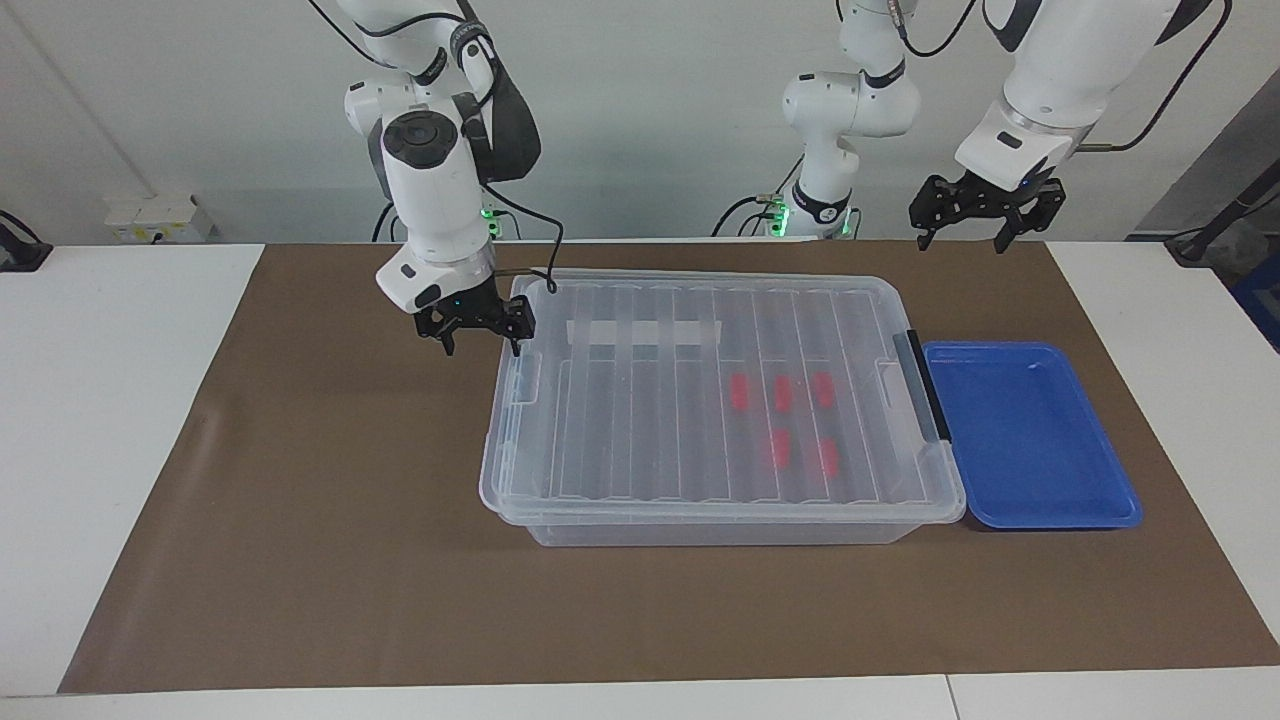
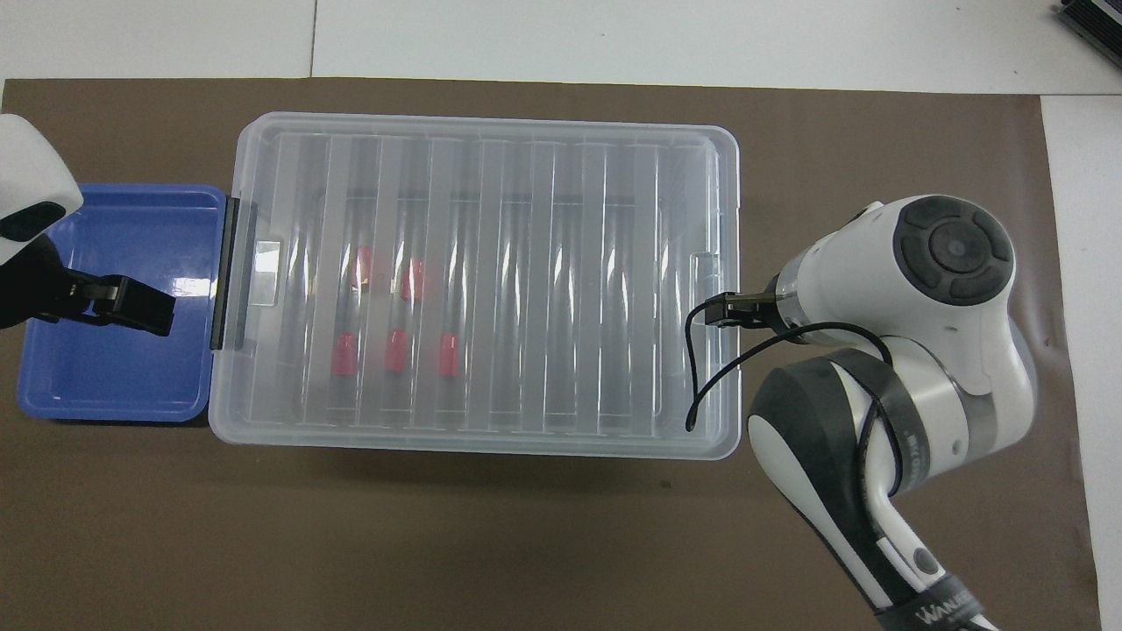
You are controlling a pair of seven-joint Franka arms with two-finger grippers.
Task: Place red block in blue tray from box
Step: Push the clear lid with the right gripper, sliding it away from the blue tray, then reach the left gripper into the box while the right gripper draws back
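Observation:
My gripper will slide the lid (image 2: 494, 284) flat along the box and uncover most red blocks when it pulls the lid, because the black latch (image 2: 224, 273) hangs outside the lid's edge.
The box (image 1: 620, 430) is a large clear bin whose ribbed lid lies shut on it, seen in the overhead view as the box (image 2: 561, 175). Through the lid show several red blocks (image 1: 740, 392), grouped toward the left arm's end as the red blocks (image 2: 448, 354). The blue tray (image 1: 1030, 440) sits against the box's black latch (image 1: 925, 385) and holds nothing. My right gripper (image 1: 481, 345) hangs open just outside the box's end toward the right arm, one fingertip close to the rim. High over the blue tray, my left gripper (image 1: 960, 240) waits open.
A brown mat (image 1: 300, 500) covers the white table under everything. A clear latch (image 1: 527, 378) sits on the box's end by my right gripper. The left arm's base stands at the robots' edge. A whitish reflection crosses the lid.

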